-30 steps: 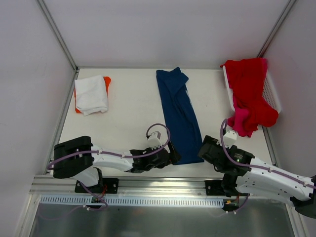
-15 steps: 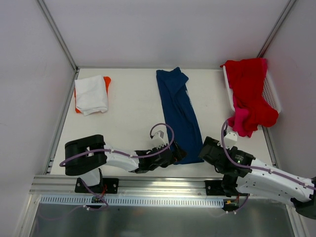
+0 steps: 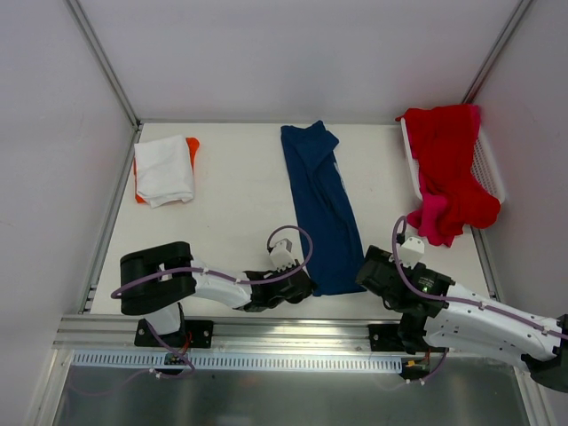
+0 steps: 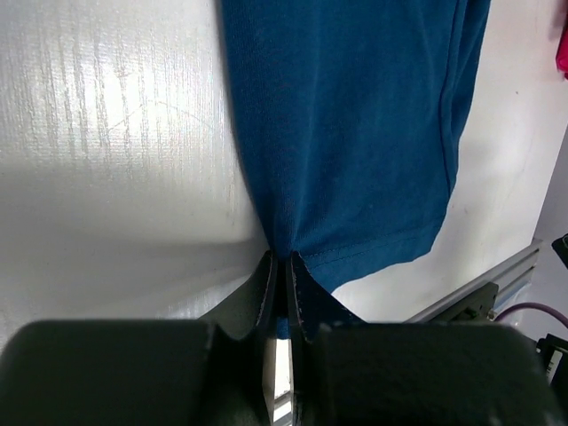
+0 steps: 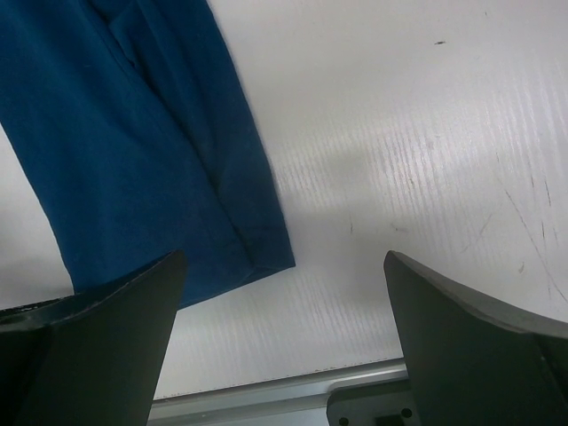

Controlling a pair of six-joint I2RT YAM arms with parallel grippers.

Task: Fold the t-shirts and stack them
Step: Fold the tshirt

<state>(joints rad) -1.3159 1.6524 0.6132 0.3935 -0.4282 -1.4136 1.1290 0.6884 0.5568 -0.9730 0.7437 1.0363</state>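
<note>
My gripper will carry the near hem forward, and as the navy blue t-shirt lies long and flat, it should fold over itself, its far end staying put.
A navy blue t-shirt lies as a long narrow strip down the middle of the table. My left gripper is at its near left corner. In the left wrist view the left gripper is shut on the shirt's hem, with blue cloth pinched between the jaws. My right gripper sits low beside the near right corner, open and holding nothing. In the right wrist view that corner of the navy shirt lies midway between the open fingers of the right gripper.
A folded white t-shirt rests on an orange one at the far left. A red t-shirt and a pink one spill from the white mesh basket at the far right. The table's metal front rail runs just in front of both grippers.
My left gripper went from open to shut on the navy shirt's near left corner, after creeping right and then moving down slightly. The right arm has barely shifted.
</note>
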